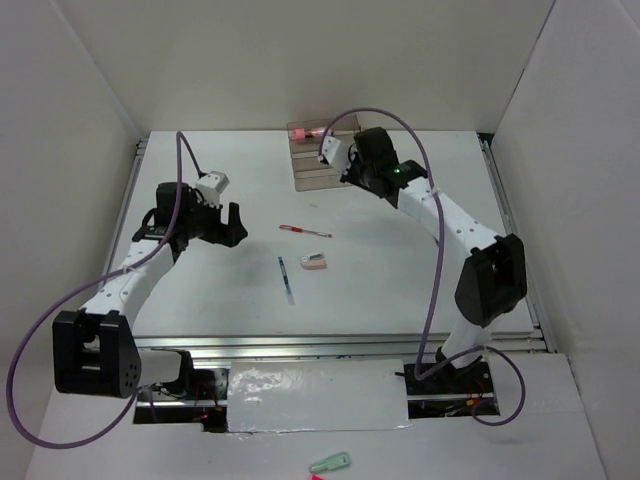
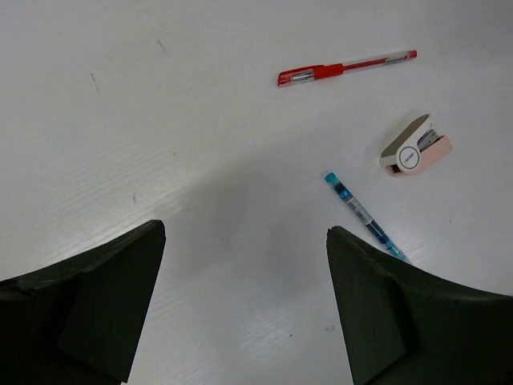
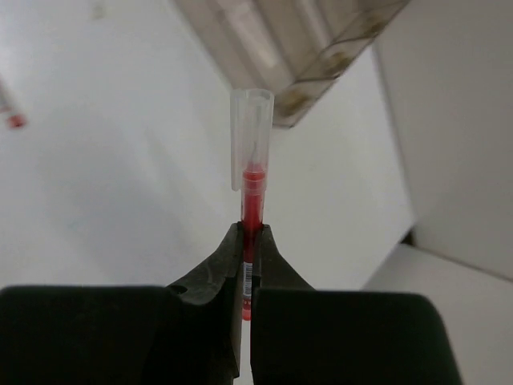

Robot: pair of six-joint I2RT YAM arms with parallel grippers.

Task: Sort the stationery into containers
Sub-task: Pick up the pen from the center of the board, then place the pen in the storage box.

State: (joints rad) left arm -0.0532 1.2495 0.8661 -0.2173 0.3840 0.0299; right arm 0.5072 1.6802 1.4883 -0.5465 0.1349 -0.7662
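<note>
My right gripper should keep moving in until the capped red pen [image 3: 253,152] hangs inside, then let go, because the pen is hanging free next to the organiser's empty middle compartment [image 1: 313,153].
My right gripper [image 3: 250,234] is shut on a thin red pen [image 3: 252,180] with a clear cap. It holds the pen in the air just short of the smoky clear organiser [image 3: 296,48]. In the top view this gripper [image 1: 335,148] hovers at the organiser's [image 1: 312,168] near right corner, and a pink item lies in the organiser's far compartment. My left gripper [image 2: 244,241] is open and empty over bare table. Ahead of it lie a red pen [image 2: 345,68], a pink-and-white stapler [image 2: 415,146] and a blue pen [image 2: 365,215].
White walls close in the table on the left, back and right. A pale green clip-like item [image 1: 330,463] lies off the table near the front edge. In the top view the loose red pen [image 1: 304,231], stapler [image 1: 313,264] and blue pen [image 1: 287,279] lie mid-table.
</note>
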